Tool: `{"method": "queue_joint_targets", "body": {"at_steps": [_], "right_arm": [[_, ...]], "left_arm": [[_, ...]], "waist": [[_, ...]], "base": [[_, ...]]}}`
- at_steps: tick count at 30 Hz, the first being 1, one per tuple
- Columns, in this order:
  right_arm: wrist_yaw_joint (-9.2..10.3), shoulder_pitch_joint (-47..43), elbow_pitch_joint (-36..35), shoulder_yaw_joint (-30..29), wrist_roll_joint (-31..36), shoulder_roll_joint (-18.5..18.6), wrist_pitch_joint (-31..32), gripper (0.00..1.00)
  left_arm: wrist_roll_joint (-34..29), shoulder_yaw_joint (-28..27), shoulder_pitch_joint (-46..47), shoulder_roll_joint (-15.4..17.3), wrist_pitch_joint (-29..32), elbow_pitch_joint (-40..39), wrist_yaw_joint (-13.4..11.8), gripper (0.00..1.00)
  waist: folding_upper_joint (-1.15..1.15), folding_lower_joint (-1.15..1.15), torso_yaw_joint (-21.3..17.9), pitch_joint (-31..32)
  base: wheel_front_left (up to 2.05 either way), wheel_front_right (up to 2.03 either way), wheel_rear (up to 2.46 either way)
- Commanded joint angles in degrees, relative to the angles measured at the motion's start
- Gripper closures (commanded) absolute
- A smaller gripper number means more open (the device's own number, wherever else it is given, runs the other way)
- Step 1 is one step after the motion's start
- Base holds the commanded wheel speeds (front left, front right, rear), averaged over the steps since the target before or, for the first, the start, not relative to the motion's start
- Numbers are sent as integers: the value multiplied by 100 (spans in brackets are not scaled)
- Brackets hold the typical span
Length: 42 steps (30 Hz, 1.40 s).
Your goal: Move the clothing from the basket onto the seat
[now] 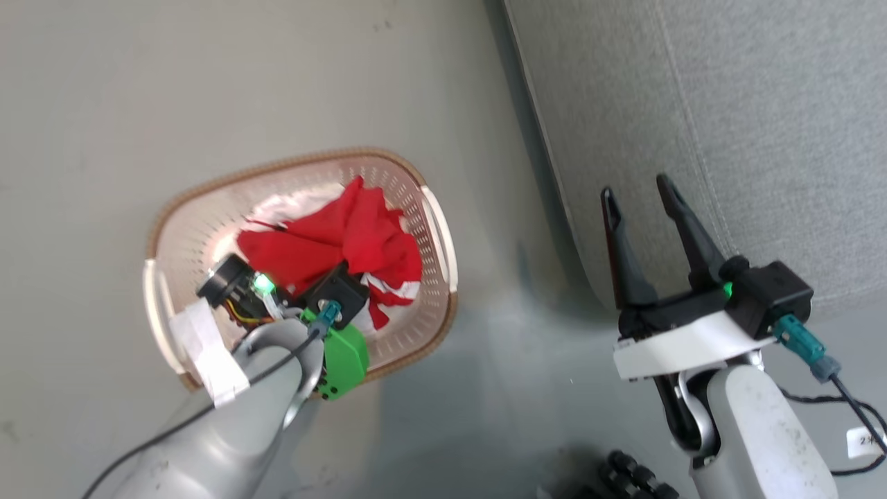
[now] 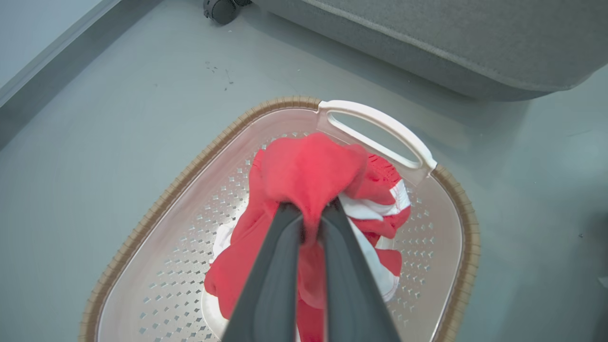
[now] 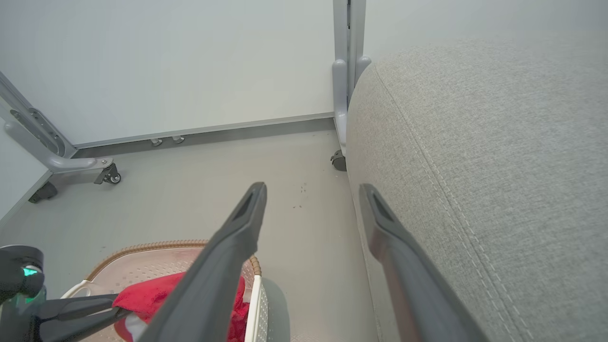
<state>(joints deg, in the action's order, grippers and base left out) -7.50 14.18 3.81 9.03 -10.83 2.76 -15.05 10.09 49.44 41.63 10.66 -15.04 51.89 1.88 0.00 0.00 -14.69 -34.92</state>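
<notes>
The red clothing (image 1: 341,234) has white cloth (image 1: 294,204) showing from under it, so I should expect another piece of clothing to stay in the basket when I carry this one away.
The basket (image 1: 277,165) stands on the floor left of the grey seat (image 1: 762,138). Red clothing (image 1: 346,235) with white bands lies heaped inside it. My left gripper (image 2: 311,211) reaches down into the basket, shut on a bunched fold of the clothing (image 2: 308,171), which bulges over the fingertips. The right wrist view catches the same pinch (image 3: 114,304) at its lower left, above the basket (image 3: 142,247). My right gripper (image 1: 634,187) hovers open and empty beside the seat's front edge (image 3: 475,142), with its fingers (image 3: 247,218) apart.
The basket's white handle (image 2: 380,128) faces the seat (image 2: 427,38). A caster wheel (image 2: 221,9) sits by the seat's corner. A metal post (image 3: 344,71) and a wheeled frame leg (image 3: 109,175) stand along the wall. Bare grey floor (image 1: 104,104) surrounds the basket.
</notes>
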Motion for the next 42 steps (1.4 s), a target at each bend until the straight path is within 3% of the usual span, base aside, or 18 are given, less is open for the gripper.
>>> {"method": "queue_joint_targets", "body": {"at_steps": [1, 6, 18, 28, 42], "right_arm": [[2, -189, 39, -13, 40, 25, -19, 0], [2, -648, 121, -54, 78, 48, -19, 0], [2, -1546, 298, 95, 83, 88, -19, 0], [2, -1808, 334, 301, -7, 98, -19, 0], [2, -1782, 286, 776, -96, 223, -19, 0]], "left_arm": [[41, -86, -233, 11, -19, -202, -91, 100], [42, -346, -892, 87, -20, -1018, -295, 100], [-24, -813, -1759, 160, -13, -2135, -415, 100], [-213, -1052, -1962, 137, -13, -2786, -426, 100], [-416, -946, -2055, -60, -13, -3109, -221, 100]], "waist": [[0, 0, 584, 1211], [0, 0, 803, 2028], [0, 0, 1027, 3276], [0, 0, 1021, 3600], [0, 0, 1091, 3768]], "base": [[0, 0, 0], [0, 0, 0], [0, 0, 0], [0, 0, 0], [0, 0, 0]]}}
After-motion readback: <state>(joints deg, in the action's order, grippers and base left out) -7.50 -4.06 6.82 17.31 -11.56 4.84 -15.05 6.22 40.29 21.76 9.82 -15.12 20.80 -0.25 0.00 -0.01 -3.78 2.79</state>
